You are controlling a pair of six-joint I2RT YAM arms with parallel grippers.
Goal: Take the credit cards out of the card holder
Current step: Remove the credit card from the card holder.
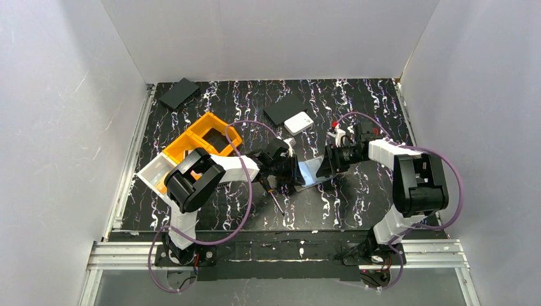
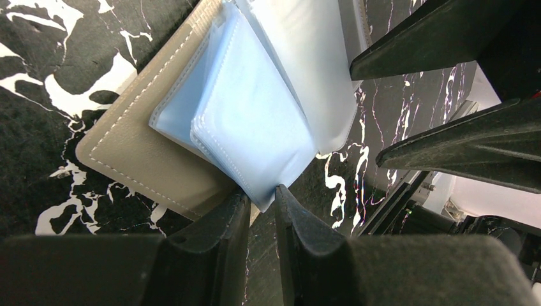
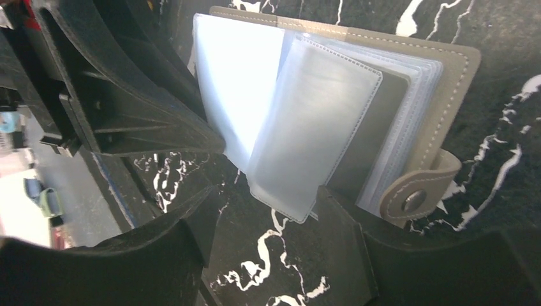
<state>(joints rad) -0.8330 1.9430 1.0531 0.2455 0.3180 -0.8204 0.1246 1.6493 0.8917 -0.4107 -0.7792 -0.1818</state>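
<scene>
My left gripper is holding the sleeve's corner and bends the pale blue sleeve up point(image 2: 260, 191) by it, so I should let go of the corner and push the sleeve flat next to the card holder's binding point(image 2: 301, 135).
The taupe card holder point(image 1: 311, 172) lies open on the black marbled mat between my two grippers. Its cover point(image 2: 140, 153) and snap tab point(image 3: 415, 197) face up, with clear stitched sleeves fanned out. A pale blue sleeve point(image 2: 249, 121) ends in a corner that my left gripper point(image 2: 261, 199) pinches, its jaws nearly together. A greyish credit card point(image 3: 383, 134) shows inside a sleeve. My right gripper point(image 3: 265, 217) stands open at the opposite edge. The corner of a translucent sleeve point(image 3: 306, 146) hangs between its fingers, close to the right finger point(image 3: 341, 223).
A screwdriver point(image 1: 275, 201) lies just in front of the left gripper point(image 1: 287, 171). A white square box point(image 1: 298, 122) and a flat black rectangle point(image 1: 284, 108) sit behind; another black rectangle point(image 1: 178, 93) is at the back left. Orange bins point(image 1: 204, 135) and a white bin point(image 1: 155, 172) stand left.
</scene>
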